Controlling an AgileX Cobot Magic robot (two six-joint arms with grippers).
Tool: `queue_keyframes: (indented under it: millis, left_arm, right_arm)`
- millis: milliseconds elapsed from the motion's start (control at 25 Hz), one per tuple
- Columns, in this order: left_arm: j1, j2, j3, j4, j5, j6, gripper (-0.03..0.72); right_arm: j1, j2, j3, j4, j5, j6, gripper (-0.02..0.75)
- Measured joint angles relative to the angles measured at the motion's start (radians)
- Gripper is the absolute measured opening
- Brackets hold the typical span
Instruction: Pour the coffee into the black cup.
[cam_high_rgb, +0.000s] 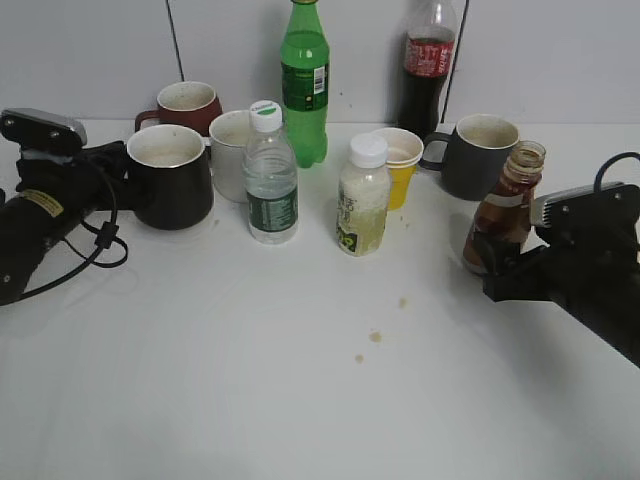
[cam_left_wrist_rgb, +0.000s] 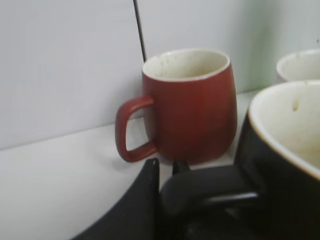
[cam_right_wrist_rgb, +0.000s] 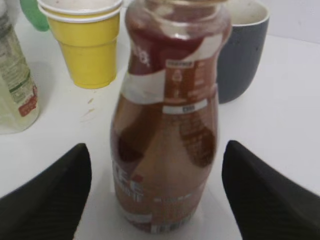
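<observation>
The bottle's narrow opening (cam_high_rgb: 528, 152) is open, so coffee should flow out in a thin brown stream when I tip the coffee bottle (cam_high_rgb: 503, 208) over the black cup.
The coffee bottle (cam_high_rgb: 505, 205) stands upright and uncapped at the right of the table; it fills the right wrist view (cam_right_wrist_rgb: 167, 125). My right gripper (cam_high_rgb: 492, 272) (cam_right_wrist_rgb: 157, 167) is open with a finger on each side of the bottle's base, not touching it. The glossy black cup (cam_high_rgb: 172, 175) with a cream interior stands at the left; its rim and handle show in the left wrist view (cam_left_wrist_rgb: 285, 150). My left gripper (cam_high_rgb: 125, 170) (cam_left_wrist_rgb: 165, 167) is shut on the cup's handle.
Around the cup stand a dark-red mug (cam_high_rgb: 185, 105) (cam_left_wrist_rgb: 187, 107), a white mug (cam_high_rgb: 232, 150) and a water bottle (cam_high_rgb: 270, 175). A milky drink bottle (cam_high_rgb: 362, 195), yellow paper cups (cam_high_rgb: 400, 165) (cam_right_wrist_rgb: 85, 42), a green bottle (cam_high_rgb: 304, 80), cola bottle (cam_high_rgb: 428, 65) and grey mug (cam_high_rgb: 480, 155) (cam_right_wrist_rgb: 242, 55) stand behind.
</observation>
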Motion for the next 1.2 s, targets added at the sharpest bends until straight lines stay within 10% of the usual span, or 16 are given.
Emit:
queue_keyframes:
  millis: [880,1200]
  left_arm:
    - [-0.198,-0.235,0.28,-0.006,-0.002,0.0,0.047]
    - [-0.307,-0.235,0.28,0.064,-0.002,0.0,0.046]
  right_arm:
    - [0.0,0.171,-0.168,0.036,0.001,-0.004,0.503]
    - [0.0,-0.057,-0.127,-0.19,0.039,-0.188,0.503]
